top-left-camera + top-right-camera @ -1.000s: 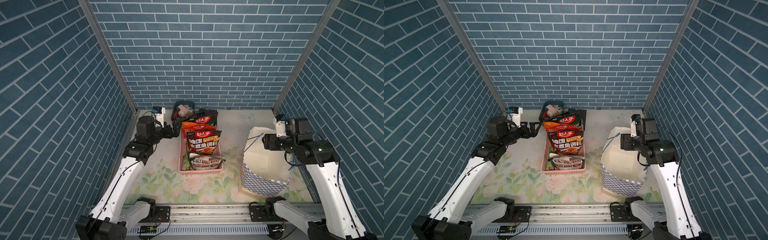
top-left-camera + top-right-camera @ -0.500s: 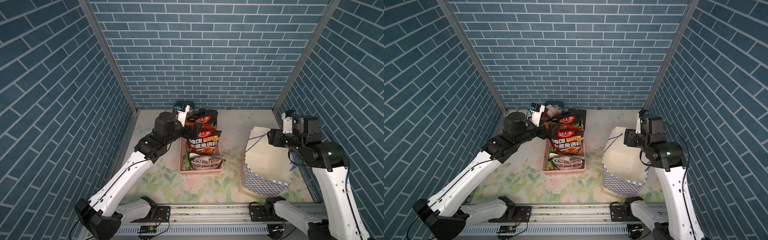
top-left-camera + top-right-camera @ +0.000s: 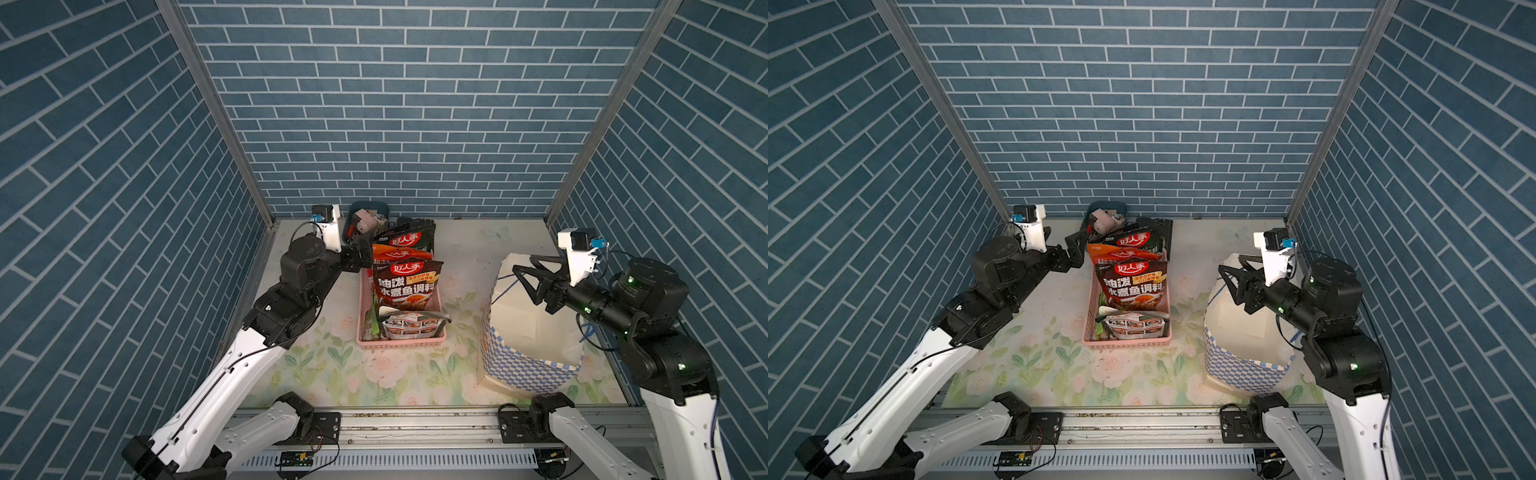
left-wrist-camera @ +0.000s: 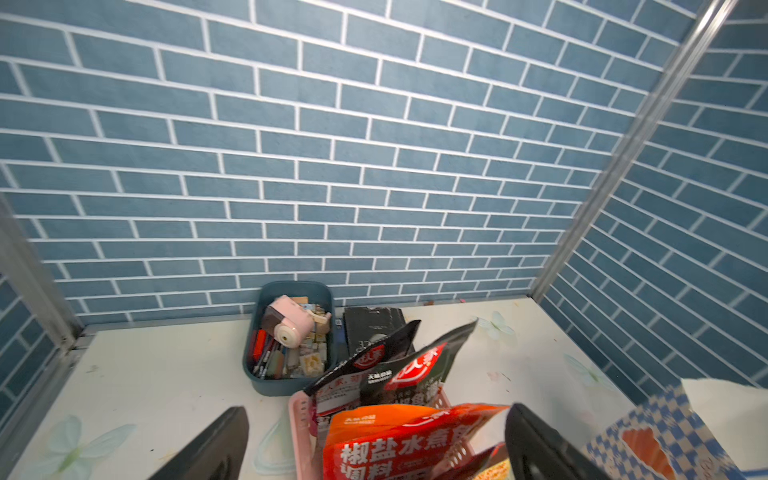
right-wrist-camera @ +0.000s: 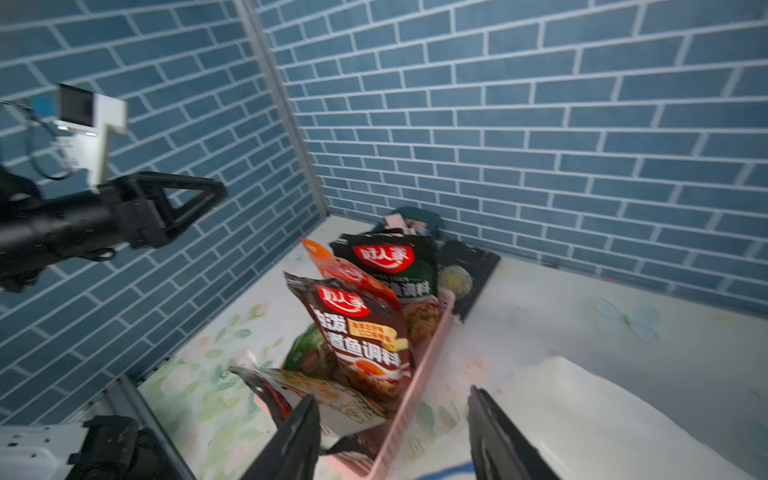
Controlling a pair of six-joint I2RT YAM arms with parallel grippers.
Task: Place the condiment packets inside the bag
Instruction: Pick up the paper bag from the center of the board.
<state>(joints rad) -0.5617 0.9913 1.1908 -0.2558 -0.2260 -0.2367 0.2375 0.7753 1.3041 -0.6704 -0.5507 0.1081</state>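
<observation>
The checkered bag [image 3: 524, 357] blocks the right gripper's way to the pink basket, so the robot's left gripper should first grab the bag's rim [image 3: 493, 292] and move the bag out of the way.
Several condiment packets stand in the pink basket [image 3: 399, 343]: a dark brown one [image 3: 407, 284] in front, an orange one [image 3: 395, 252] behind it, a black-green one [image 3: 409, 239] at the back. A pale one [image 3: 409, 324] lies flat at the front, beside a green one [image 3: 371, 328]. The checkered bag [image 3: 528, 365] stands open to the right. My left gripper [image 3: 361, 257] hovers open at the basket's back left corner, the orange packet [image 4: 415, 440] showing between its fingers. My right gripper [image 3: 525, 274] hangs open and empty over the bag's far rim.
A dark teal bin [image 3: 376, 206] of small items stands against the back wall behind the basket. A flat black box [image 4: 372, 328] lies beside it. Brick walls close in the left, back and right. A metal rail runs along the front edge.
My left arm swung right toward the basket's back packets, then drew back slightly to the basket's back left corner. My right gripper rose and shifted sideways over the bag's rim.
</observation>
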